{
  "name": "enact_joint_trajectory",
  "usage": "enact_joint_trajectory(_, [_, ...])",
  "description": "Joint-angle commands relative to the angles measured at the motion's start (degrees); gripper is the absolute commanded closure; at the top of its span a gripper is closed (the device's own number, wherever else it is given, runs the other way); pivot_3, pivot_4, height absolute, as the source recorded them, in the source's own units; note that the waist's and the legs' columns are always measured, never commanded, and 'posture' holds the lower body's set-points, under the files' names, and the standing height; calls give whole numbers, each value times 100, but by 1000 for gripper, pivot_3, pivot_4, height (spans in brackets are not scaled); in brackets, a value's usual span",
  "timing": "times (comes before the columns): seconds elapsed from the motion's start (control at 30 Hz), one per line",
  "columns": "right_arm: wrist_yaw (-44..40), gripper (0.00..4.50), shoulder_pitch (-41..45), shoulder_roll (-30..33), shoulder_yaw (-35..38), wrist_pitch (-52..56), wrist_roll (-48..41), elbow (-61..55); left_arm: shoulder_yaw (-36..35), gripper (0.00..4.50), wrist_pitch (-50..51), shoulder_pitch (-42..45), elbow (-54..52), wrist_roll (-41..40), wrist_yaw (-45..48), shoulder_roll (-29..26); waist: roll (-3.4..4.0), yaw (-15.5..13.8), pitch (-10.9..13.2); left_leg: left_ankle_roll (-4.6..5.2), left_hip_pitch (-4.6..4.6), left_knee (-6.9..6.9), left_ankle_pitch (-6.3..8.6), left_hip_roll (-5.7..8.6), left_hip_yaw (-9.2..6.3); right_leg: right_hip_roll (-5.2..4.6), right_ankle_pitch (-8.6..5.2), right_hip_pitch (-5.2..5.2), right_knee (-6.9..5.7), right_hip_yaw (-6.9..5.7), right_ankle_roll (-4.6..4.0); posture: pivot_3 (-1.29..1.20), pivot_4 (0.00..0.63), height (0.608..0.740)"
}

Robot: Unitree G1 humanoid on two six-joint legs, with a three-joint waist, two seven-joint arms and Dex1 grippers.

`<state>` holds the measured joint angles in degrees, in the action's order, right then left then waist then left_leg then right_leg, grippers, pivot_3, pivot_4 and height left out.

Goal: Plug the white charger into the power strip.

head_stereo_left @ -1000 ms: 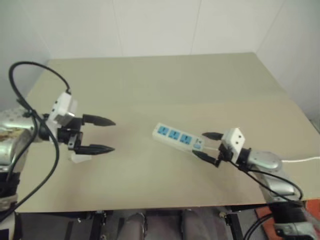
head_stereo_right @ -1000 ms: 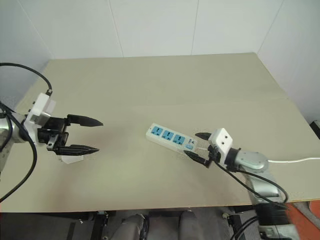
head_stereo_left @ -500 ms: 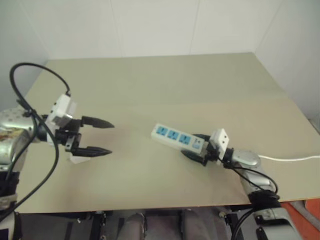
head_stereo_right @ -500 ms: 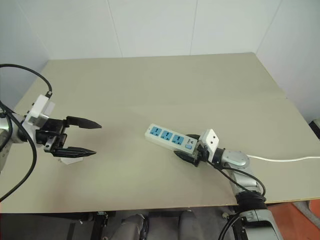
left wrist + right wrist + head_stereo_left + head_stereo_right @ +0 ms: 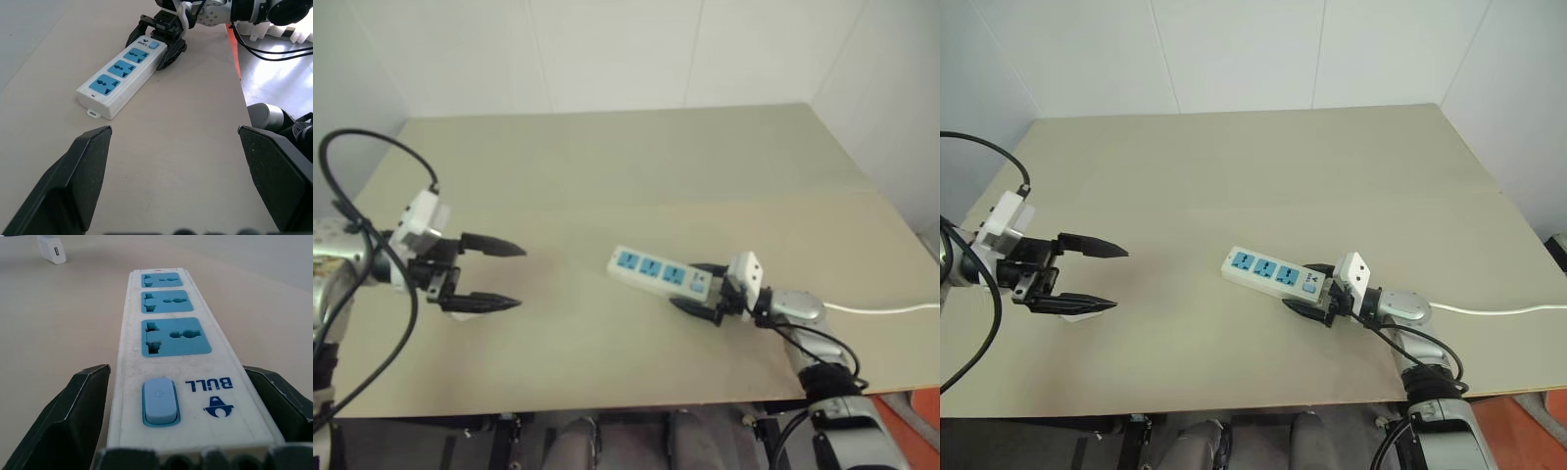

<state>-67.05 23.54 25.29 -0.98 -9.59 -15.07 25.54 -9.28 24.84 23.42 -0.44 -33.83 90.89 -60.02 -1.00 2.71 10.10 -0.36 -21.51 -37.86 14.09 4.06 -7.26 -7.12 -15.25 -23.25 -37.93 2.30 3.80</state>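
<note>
The thin cord lies in a slack, shallow bend, so when I turn the power strip, it will swing straight freely and trail the cord.
The power strip, a white bar with three blue sockets, lies on the table right of centre, its thin cord trailing off to the right. My right gripper is open, with one black finger on each side of the strip's switch end. The white charger lies on the table at the left, partly hidden under the lower finger of my left gripper. That gripper hovers open, holds nothing and points toward the strip. The charger also shows small beyond the strip's far end.
The beige table is bare apart from these things, with white walls behind it and to the right. Its front edge runs close below both grippers. A black cable loops over my left arm.
My right gripper has moved in toward the strip, and its open fingers now flank the switch end. The left gripper stays open by the charger.
</note>
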Motion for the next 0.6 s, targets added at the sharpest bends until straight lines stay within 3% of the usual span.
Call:
enact_joint_trajectory(0.03, [-77,33,8,91,143,-76,-129,97,-207,0,-99,43,0,-56,89,-154,0,-3,0,0,0,0,0,0,0,0,0,0,0,0,0,0,150,740])
enact_joint_trajectory(0.6, [-270,33,-127,224,159,-41,-183,75,-118,0,-129,158,67,-16,158,-164,0,-5,0,-1,1,0,1,-1,5,0,0,0,0,1,0,0,150,740])
